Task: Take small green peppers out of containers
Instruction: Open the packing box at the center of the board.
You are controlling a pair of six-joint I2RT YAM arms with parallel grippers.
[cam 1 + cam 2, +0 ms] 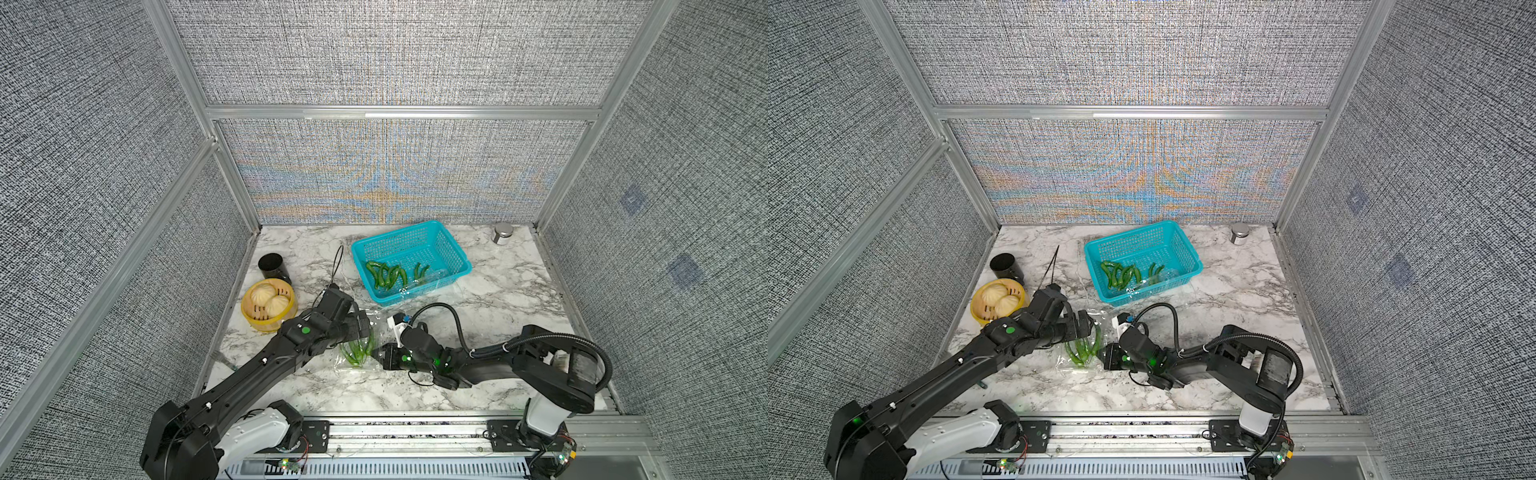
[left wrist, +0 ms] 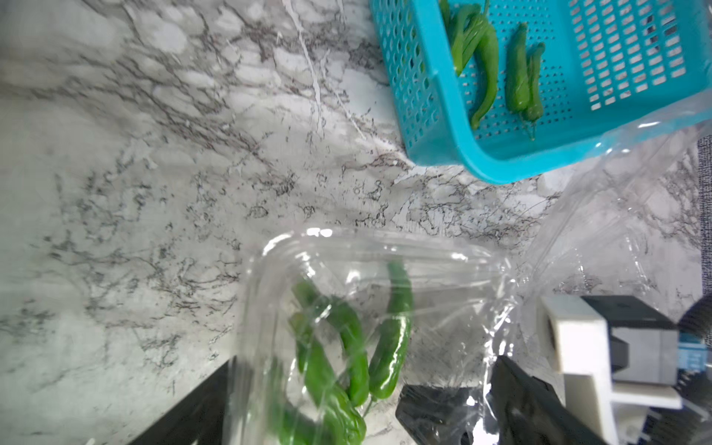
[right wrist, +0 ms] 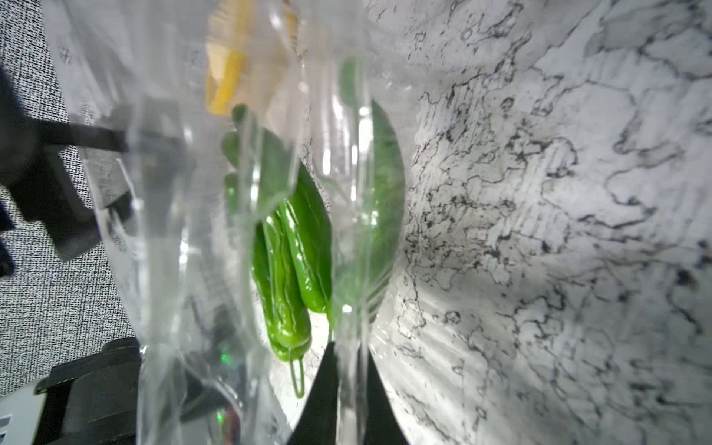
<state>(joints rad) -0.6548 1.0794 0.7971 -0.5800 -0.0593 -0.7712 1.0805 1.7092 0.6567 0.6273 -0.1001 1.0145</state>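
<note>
The clear container's plastic side is between my left gripper and the peppers, so that gripper should move outward next and come in from the teal basket's side.
A clear container lies on the marble between my arms with several small green peppers inside. My right gripper is shut on the container's thin plastic edge, with the peppers just beyond its tips. My left gripper is open, one finger on each side of the container and its peppers. More peppers lie in the teal basket. A second clear container rests against the basket's front corner.
A yellow steamer with buns and a black cup stand at the left edge. A metal jar is in the back right corner. A thin black cable loops up from my left arm. Grey walls enclose three sides.
</note>
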